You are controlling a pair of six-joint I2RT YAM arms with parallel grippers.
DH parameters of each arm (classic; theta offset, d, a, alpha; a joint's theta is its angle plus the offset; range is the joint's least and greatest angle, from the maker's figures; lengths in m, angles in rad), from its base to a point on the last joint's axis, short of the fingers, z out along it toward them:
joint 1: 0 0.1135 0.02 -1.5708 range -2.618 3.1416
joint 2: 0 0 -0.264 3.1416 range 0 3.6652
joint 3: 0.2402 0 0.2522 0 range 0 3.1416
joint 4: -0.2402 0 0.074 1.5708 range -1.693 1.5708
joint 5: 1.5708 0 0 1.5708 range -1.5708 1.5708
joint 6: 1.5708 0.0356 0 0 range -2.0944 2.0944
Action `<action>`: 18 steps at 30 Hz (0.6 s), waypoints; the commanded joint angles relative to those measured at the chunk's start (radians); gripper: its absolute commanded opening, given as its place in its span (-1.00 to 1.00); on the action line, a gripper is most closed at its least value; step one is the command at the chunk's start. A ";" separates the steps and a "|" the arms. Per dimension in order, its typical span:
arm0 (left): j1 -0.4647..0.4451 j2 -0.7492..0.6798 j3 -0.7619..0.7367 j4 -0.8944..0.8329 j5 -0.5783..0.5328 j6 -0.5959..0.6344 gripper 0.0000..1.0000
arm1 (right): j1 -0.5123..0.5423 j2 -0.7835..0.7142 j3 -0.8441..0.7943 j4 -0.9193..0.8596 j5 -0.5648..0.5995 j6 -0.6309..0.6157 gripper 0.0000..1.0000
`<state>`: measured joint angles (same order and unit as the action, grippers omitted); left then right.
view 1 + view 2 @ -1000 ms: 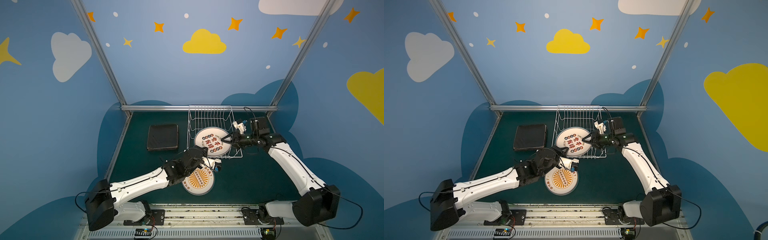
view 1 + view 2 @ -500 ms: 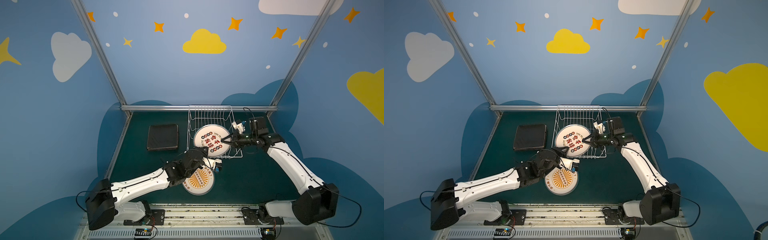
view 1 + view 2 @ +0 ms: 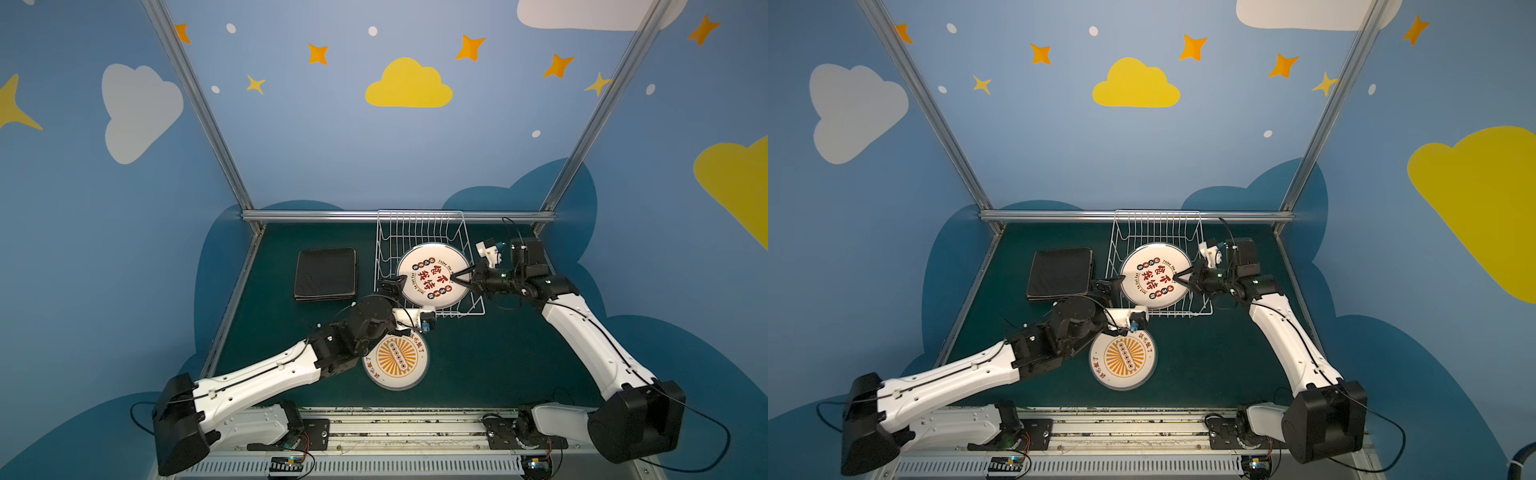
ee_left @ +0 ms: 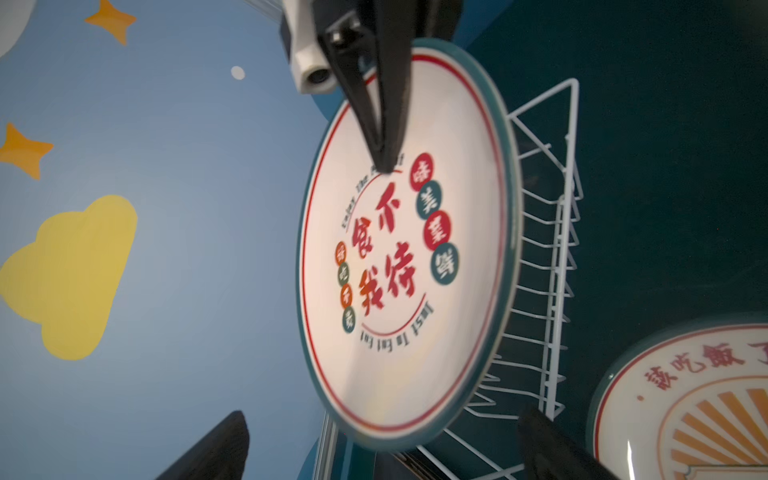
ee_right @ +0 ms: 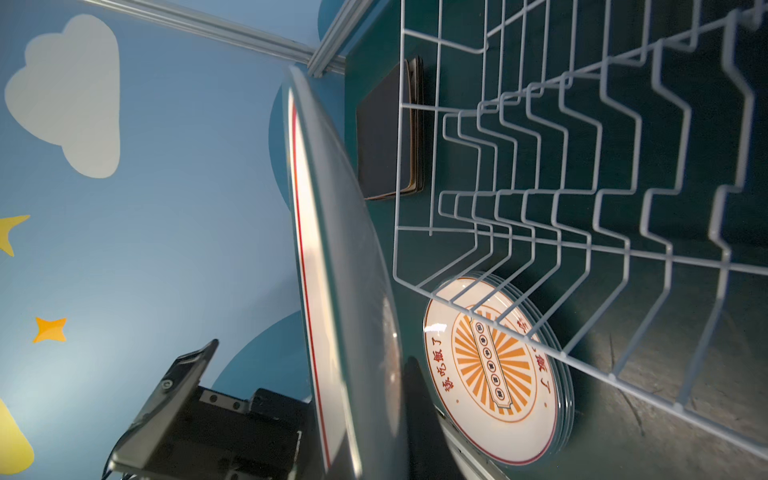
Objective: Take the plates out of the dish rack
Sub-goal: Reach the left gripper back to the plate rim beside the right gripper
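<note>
I should move my left gripper back, swing it round and grip the plate's rim (image 3: 404,259) edge-on, because the plate's broad side (image 4: 408,264) slants across my left gripper's open fingers.
A round white plate (image 3: 434,276) (image 3: 1156,276) with red characters stands tilted over the front of the white wire dish rack (image 3: 419,214) (image 3: 1158,214). My right gripper (image 3: 455,277) (image 3: 1177,276) is shut on its right rim; the right wrist view shows this plate (image 5: 332,249) edge-on between the jaws. My left gripper (image 3: 392,286) (image 3: 1111,286) is open at the plate's left rim. In the left wrist view the plate (image 4: 399,249) faces the camera, its rim between my spread left fingers (image 4: 216,449) without touching them.
A stack of round plates with an orange sunburst (image 3: 395,359) (image 3: 1123,357) (image 5: 494,365) lies on the green table in front of the rack. A stack of black square plates (image 3: 326,274) (image 3: 1060,274) lies left of the rack. The rack's tines (image 5: 582,166) hold nothing else.
The left gripper has opened and let go of the plate's left rim. The right gripper has shut on the right rim, and the plate has risen slightly towards the back.
</note>
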<state>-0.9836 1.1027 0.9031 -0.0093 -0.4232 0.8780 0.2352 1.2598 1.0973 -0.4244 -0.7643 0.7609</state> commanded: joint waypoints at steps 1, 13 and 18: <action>0.077 -0.099 0.061 -0.116 0.150 -0.373 0.99 | -0.021 -0.053 -0.024 0.102 0.000 0.010 -1.00; 0.542 -0.073 0.158 -0.214 0.851 -1.205 0.99 | -0.036 -0.141 -0.103 0.213 0.032 -0.068 -1.00; 0.580 0.068 0.201 -0.149 1.040 -1.352 0.99 | -0.036 -0.156 -0.110 0.233 0.014 -0.114 -1.00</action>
<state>-0.4110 1.1183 1.0637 -0.1799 0.4149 -0.3038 0.2039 1.1389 0.9932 -0.2707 -0.7238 0.6899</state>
